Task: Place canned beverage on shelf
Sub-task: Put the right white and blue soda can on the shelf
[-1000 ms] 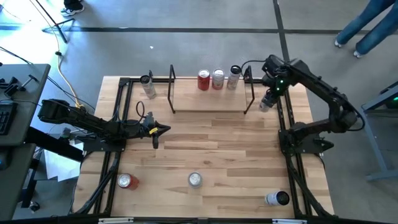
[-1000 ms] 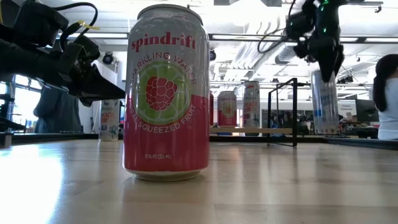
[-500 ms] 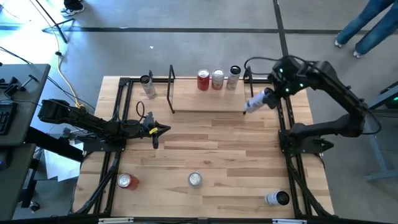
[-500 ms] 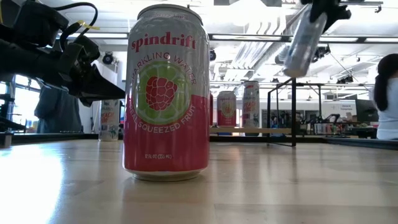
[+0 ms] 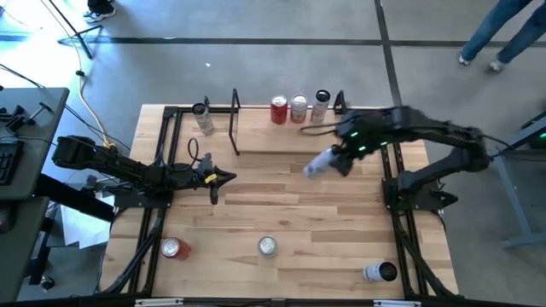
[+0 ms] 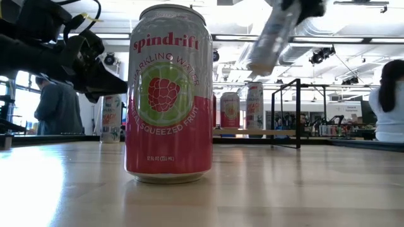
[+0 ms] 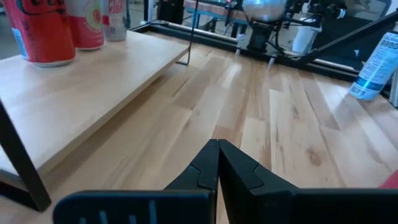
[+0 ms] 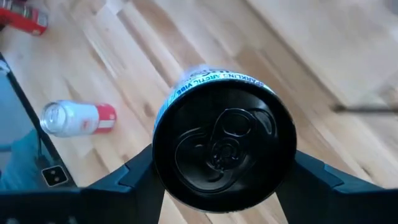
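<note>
Next, my right gripper stands the white can in front of the shelf [image 5: 270, 173] so my left gripper can take it, because the shelf's free space [image 5: 253, 121] is closer to my left gripper.
The shelf [image 5: 286, 141] is a light-wood board between two black end frames at the table's far side. Three cans [image 5: 299, 108] stand on its far part. My right gripper [image 5: 335, 159] is shut on a white can [image 5: 318, 163], in the air over the table just near of the shelf's right end. In the low view the can [image 6: 273, 38] slants high above the table. My left gripper [image 5: 223, 177] is shut and empty, low over the table's left middle, and its shut fingers show in its wrist view [image 7: 217, 163]. My right gripper pinches the white can between its two fingers [image 8: 134, 177], on opposite sides of the can's wall by its top end [image 8: 158, 140]. The can's tab end faces the wrist. The can is lifted clear and tilted, its bottom end [image 6: 255, 63] pointing down and toward the table's left.
A can [image 5: 202, 118] stands left of the shelf's left frame. Three more cans are near the front edge: one at left [image 5: 175, 248], one in the middle [image 5: 267, 246] close before the low camera [image 6: 169, 94], one at right [image 5: 380, 272]. People show beyond the table.
My right gripper has lifted the white can off the table at the right of the shelf's right frame. It has carried the can toward the table's left and near edge. The can has gone from upright to strongly tilted, clear of the table.
</note>
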Tool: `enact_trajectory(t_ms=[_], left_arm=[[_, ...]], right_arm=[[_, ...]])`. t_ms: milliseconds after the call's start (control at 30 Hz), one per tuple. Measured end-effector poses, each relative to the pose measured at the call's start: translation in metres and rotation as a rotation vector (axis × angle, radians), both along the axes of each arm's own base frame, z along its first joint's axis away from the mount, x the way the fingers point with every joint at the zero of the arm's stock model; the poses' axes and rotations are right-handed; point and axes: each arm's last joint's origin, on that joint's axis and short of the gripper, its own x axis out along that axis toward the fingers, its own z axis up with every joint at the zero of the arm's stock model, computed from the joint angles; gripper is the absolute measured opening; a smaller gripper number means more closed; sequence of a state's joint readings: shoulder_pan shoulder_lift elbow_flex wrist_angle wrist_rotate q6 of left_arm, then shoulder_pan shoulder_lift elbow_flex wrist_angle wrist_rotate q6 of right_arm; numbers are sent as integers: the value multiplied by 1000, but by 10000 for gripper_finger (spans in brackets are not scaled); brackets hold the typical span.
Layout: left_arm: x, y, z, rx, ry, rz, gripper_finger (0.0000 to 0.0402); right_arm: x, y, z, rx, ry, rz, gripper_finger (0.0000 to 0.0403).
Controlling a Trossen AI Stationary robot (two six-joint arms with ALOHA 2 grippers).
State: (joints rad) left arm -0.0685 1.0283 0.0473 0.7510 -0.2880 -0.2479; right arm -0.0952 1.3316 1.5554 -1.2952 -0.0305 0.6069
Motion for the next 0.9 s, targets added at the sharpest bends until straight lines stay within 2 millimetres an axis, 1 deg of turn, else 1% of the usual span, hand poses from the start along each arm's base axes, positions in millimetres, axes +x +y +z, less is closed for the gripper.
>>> enact_trajectory(t_ms=[100,200,267,400,467,700,900], left_arm=[[1,0,2,6,-3,-3,0],[1,-1,2,5,-3,-6,0],[1,-2,2,5,-3,-15,0],[1,-6,2,8,-4,-27,0],[1,-7,2,9,-4,-35,0],[1,-11,2,15,-5,-34,0],[0,-14,2,17,-5,-54,0]], right_arm=[[40,2,-20,-28,36,14,233],[73,-1,-44,-61,121,29,233],[95,-3,-57,-68,144,43,233],[130,-8,-78,-81,212,67,233],[147,-12,-85,-85,230,69,233],[188,-23,-94,-98,278,95,233],[209,-30,-108,-104,331,127,234]])
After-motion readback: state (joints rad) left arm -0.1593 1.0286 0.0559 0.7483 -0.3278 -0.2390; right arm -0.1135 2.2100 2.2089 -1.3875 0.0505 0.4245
